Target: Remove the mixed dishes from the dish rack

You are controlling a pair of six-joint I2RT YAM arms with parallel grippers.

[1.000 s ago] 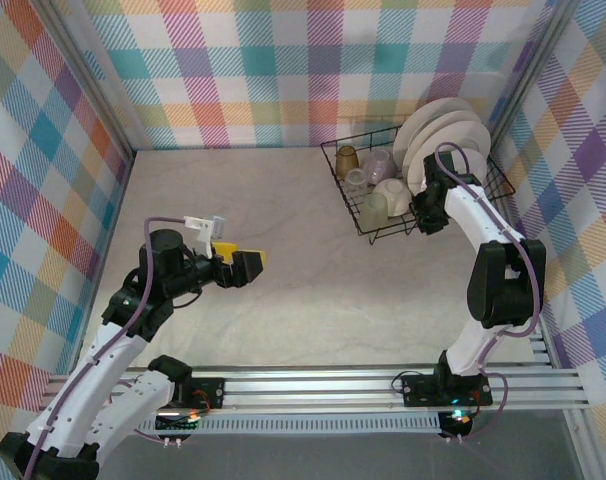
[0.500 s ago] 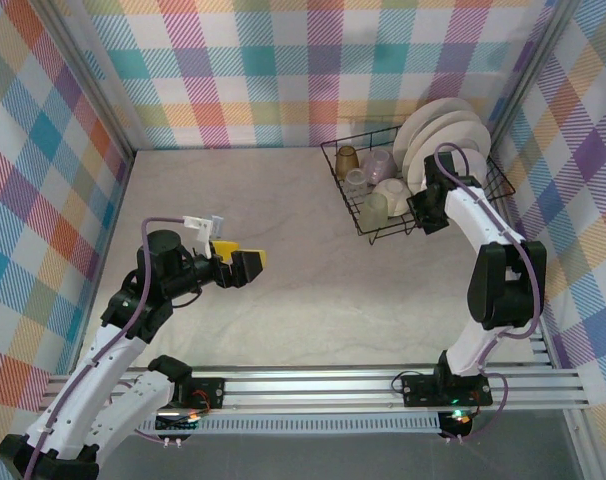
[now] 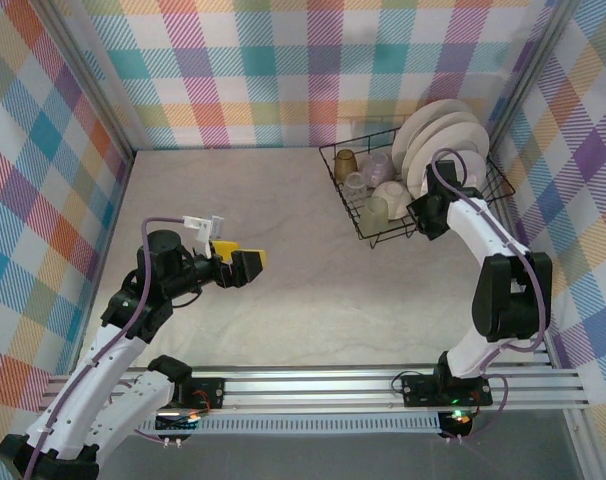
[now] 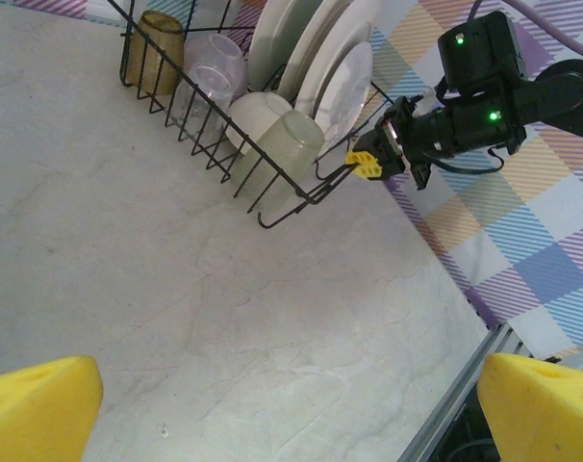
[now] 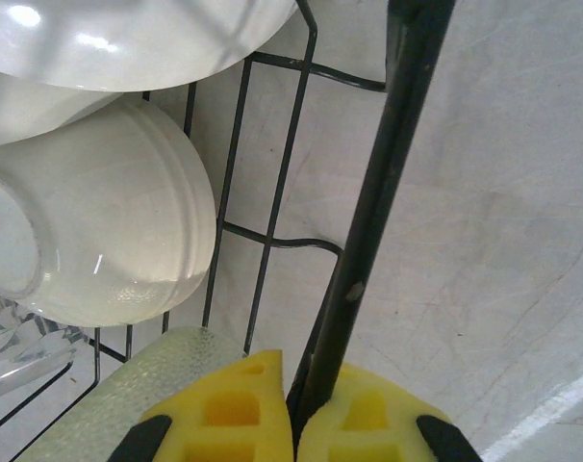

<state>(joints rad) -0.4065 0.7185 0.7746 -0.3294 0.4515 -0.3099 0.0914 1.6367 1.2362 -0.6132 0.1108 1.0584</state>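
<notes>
My right gripper, shut on the rack's rim (image 3: 397,236), should keep pulling the rack to the tabletop's middle (image 3: 298,235), which is clear and where both grippers can reach the rack.
The dish rack (image 3: 329,172), a black wire basket, stands at the back right. It holds large white plates (image 3: 438,135) on edge, a cream bowl (image 3: 391,193), a pale yellow-green cup (image 3: 374,211), an amber cup (image 3: 347,160) and clear cups (image 3: 376,163). My right gripper (image 3: 415,212) is at the rack's near right corner. In the right wrist view it (image 5: 296,409) is shut on the rack's thick black rim wire (image 5: 388,164), with the bowl (image 5: 109,231) and pale cup (image 5: 109,404) just beyond. My left gripper (image 3: 253,265) hangs open over bare table, far left of the rack.
In the left wrist view the rack (image 4: 190,144) and the right gripper (image 4: 362,164) lie ahead across open marble tabletop (image 4: 224,318). Checked cloth walls close in the back and sides. A metal rail (image 3: 383,385) runs along the near edge.
The right gripper's jaws have closed on the rack's rim wire, and the right arm's elbow has shifted slightly toward the near edge. The left arm has not moved.
</notes>
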